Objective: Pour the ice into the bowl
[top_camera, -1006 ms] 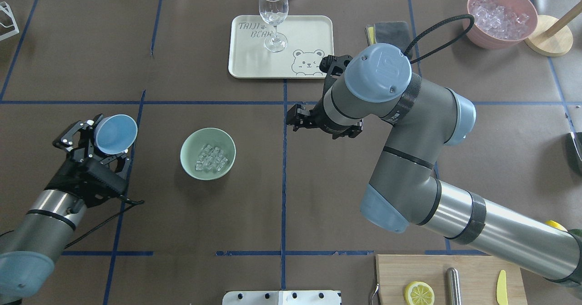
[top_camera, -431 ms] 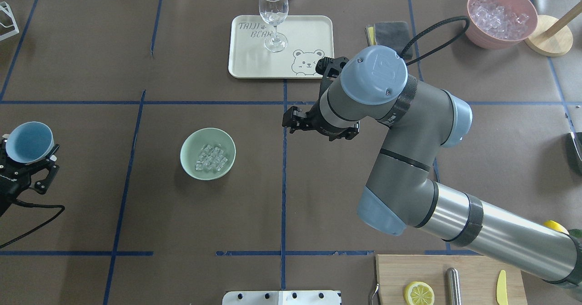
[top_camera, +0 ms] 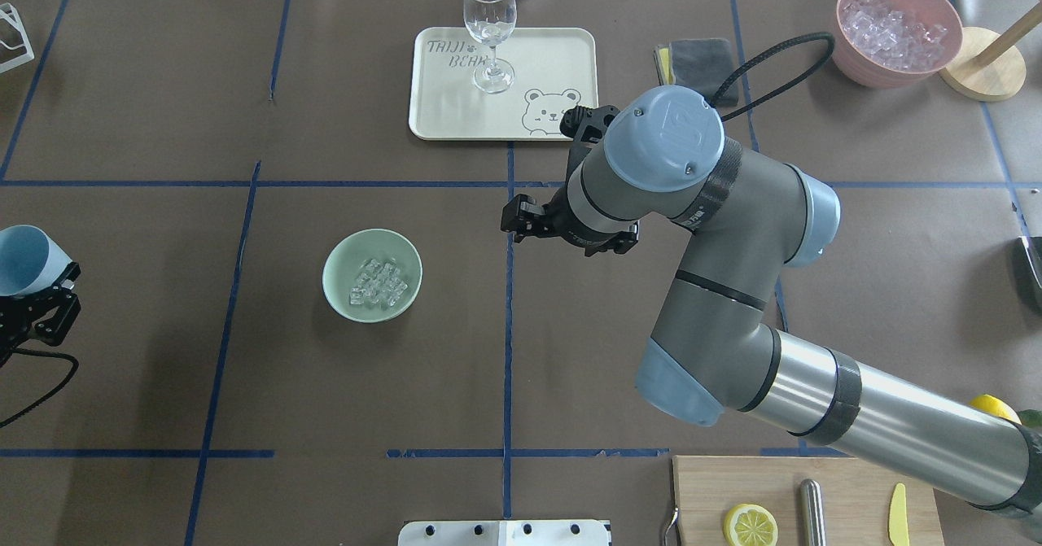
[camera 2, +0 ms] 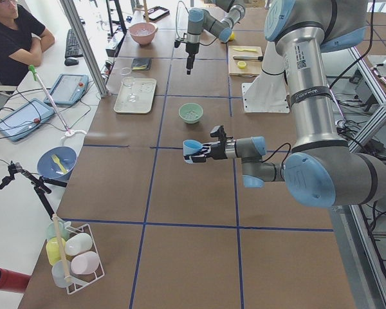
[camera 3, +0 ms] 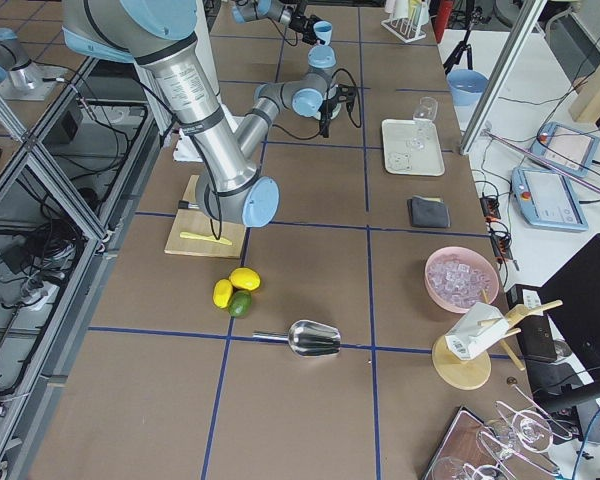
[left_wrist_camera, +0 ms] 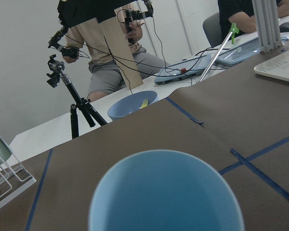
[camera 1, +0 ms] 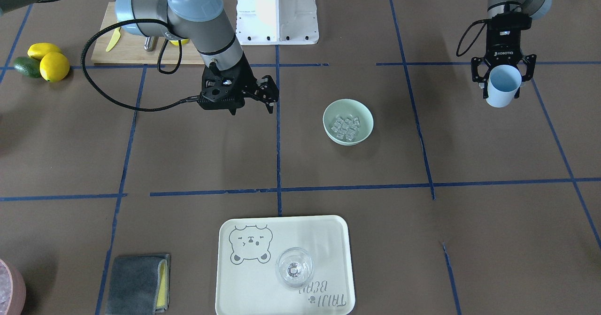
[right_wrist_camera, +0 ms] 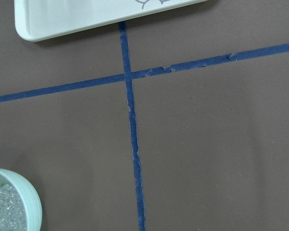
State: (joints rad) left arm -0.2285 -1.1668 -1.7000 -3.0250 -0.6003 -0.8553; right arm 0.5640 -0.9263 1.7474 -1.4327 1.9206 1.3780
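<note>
The ice cubes (camera 1: 345, 128) are low down below the bowl's high rim (camera 1: 349, 100), so they will come along inside when I carry the bowl by one side.
The pale mint-green bowl (top_camera: 372, 275) stands left of the table's centre and holds a handful of clear ice cubes (top_camera: 378, 281). Both also show in the front view, bowl (camera 1: 348, 121) and ice (camera 1: 345, 125). My left gripper (camera 1: 502, 87) is shut on a light blue cup (top_camera: 20, 257) at the table's far left, well away from the bowl. The cup (left_wrist_camera: 164, 192) looks empty inside. My right gripper (top_camera: 521, 220) hovers open and empty to the right of the bowl. The bowl's rim (right_wrist_camera: 31, 204) shows at the lower left of the right wrist view.
A cream tray (top_camera: 553, 58) with a wine glass (top_camera: 489, 29) lies at the back centre. A grey cloth (top_camera: 702, 58) and a pink bowl of ice (top_camera: 899, 29) are at the back right. A cutting board (top_camera: 708, 481) with a lemon slice is at the front right.
My left arm has swung the blue cup away from the bowl to the table's far left edge. My right arm has drifted slightly left.
</note>
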